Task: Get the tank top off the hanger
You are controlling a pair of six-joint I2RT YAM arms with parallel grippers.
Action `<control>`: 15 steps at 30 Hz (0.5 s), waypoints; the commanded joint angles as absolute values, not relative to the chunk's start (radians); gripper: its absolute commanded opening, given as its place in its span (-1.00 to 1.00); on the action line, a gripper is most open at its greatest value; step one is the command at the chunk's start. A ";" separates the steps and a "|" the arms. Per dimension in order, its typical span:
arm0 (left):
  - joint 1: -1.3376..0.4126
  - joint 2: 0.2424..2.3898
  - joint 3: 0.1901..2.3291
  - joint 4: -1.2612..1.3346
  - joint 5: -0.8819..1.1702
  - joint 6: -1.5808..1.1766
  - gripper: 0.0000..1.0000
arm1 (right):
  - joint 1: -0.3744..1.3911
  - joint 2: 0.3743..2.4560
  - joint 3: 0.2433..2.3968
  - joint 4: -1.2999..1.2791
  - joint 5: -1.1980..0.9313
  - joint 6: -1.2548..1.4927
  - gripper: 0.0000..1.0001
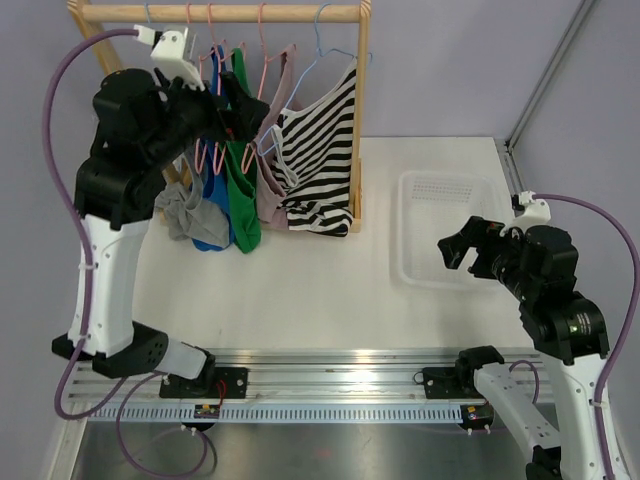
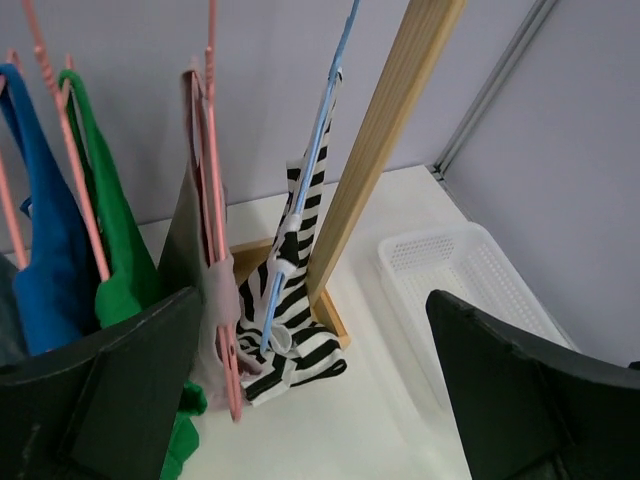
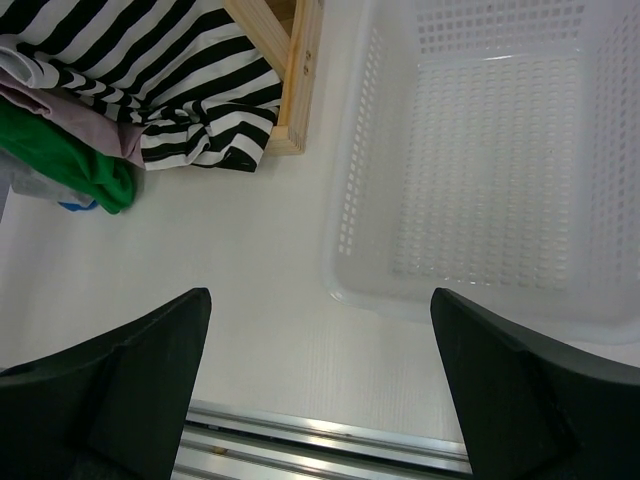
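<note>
The striped tank top should come off the light blue hanger and crumple into folds on the table when my right gripper pulls it away, because its hem already lies bunched up.
Several tank tops hang on hangers from a wooden rack: grey, blue, green, mauve and black-and-white striped. The striped one hangs on a light blue hanger, with its hem bunched on the table. The mauve one is on a pink hanger. My left gripper is open high at the rack; in the left wrist view its left finger is right beside the mauve top. My right gripper is open and empty over the table.
A white perforated basket sits right of the rack, also in the left wrist view and the right wrist view. The rack's wooden post and base stand between clothes and basket. A metal rail runs along the near edge.
</note>
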State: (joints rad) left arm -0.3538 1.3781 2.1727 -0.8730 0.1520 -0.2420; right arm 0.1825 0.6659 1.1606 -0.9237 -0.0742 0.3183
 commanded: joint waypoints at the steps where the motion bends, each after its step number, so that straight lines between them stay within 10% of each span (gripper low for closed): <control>1: -0.379 1.476 2.264 -0.813 0.166 -0.155 0.98 | 0.187 0.646 1.154 -0.890 -0.107 0.324 0.99; 15: -0.430 1.733 2.313 -0.623 0.058 -0.034 0.40 | 0.187 0.598 1.103 -0.887 -0.173 0.362 0.99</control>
